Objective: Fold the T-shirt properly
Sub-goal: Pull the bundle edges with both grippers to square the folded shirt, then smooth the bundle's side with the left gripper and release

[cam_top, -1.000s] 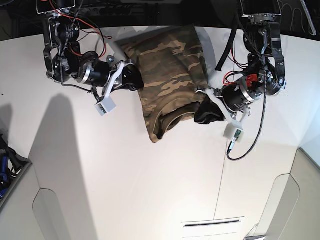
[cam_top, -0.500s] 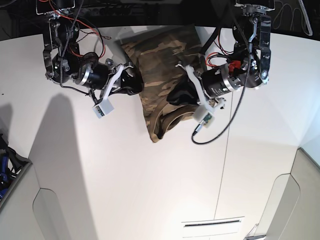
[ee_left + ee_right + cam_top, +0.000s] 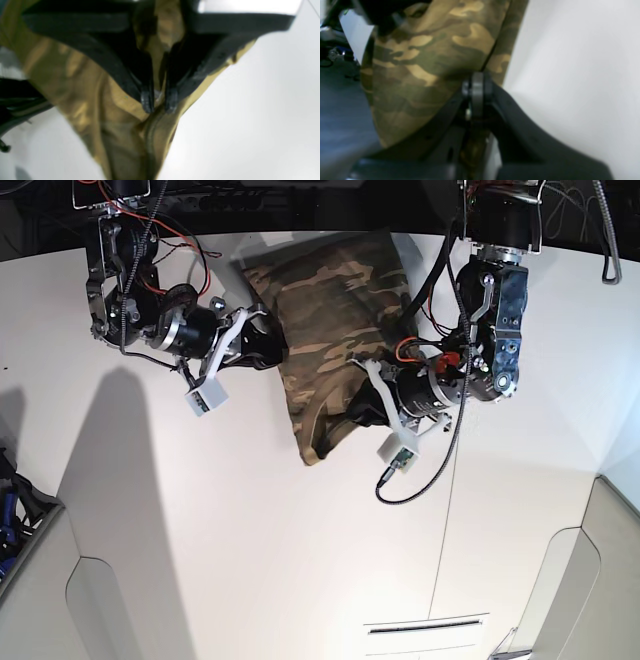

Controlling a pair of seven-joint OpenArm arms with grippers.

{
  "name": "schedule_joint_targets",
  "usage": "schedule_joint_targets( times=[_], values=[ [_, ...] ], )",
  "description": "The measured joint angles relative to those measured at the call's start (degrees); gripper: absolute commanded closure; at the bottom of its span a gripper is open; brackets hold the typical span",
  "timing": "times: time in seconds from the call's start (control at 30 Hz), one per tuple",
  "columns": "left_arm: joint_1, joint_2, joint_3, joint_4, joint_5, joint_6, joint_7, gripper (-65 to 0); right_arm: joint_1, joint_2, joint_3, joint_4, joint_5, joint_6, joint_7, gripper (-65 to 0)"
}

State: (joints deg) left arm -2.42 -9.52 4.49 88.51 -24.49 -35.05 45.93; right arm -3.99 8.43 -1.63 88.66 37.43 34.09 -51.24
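Next, my left gripper pulls the held edge (image 3: 354, 420) away from my right gripper to square the bundle, because the T-shirt's collar end (image 3: 316, 446) is bunched into a slanted point.
The camouflage T-shirt (image 3: 330, 310) lies as a folded bundle at the far middle of the white table (image 3: 250, 530). My left gripper (image 3: 362, 412) sits at the bundle's lower right edge. In the left wrist view its fingertips (image 3: 147, 101) pinch a fold of the T-shirt (image 3: 82, 95) beside a ribbed seam, so my left gripper (image 3: 158, 101) is shut on cloth. My right gripper (image 3: 275, 345) holds the bundle's left edge. In the right wrist view my right gripper (image 3: 477, 85) is shut, and the T-shirt (image 3: 420, 62) shows between the finger bases.
The table's far edge runs just behind the shirt, with darkness beyond it. A seam (image 3: 440, 560) runs down the table on the right, and a slot (image 3: 425, 627) lies near the front. A bin with blue items (image 3: 12, 515) sits at the left edge.
My left gripper swung from the shirt's right side leftward over the cloth, then down to the lower right edge, with no fabric in its grip on the way. The right gripper stayed at the left edge.
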Motion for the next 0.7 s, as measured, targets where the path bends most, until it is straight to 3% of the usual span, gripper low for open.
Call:
schedule_joint_targets(
  times=[0.03, 0.1, 0.2, 0.53, 0.7],
  values=[
    [-0.6, 0.0, 0.0, -1.4, 1.4, 0.0, -0.9, -9.1, 0.0, 0.0, 0.0, 0.0, 0.0, 0.0, 0.0, 0.0],
    [-1.9, 0.0, 0.1, -3.3, 3.7, 3.3, -2.9, -9.1, 0.0, 0.0, 0.0, 0.0, 0.0, 0.0, 0.0, 0.0],
    [-4.3, 0.0, 0.0, -3.8, 4.9, 5.7, -2.4, -9.1, 0.0, 0.0, 0.0, 0.0, -0.2, 0.0, 0.0, 0.0],
    [-5.6, -0.1, 0.0, -0.3, -2.2, 3.3, 3.0, -9.1, 0.0, 0.0, 0.0, 0.0, -1.3, 0.0, 0.0, 0.0],
    [-1.8, -3.5, 0.0, 5.1, -6.8, 2.9, 3.3, -9.0, -0.2, 0.0, 0.0, 0.0, -2.0, 0.0, 0.0, 0.0]
  ],
)
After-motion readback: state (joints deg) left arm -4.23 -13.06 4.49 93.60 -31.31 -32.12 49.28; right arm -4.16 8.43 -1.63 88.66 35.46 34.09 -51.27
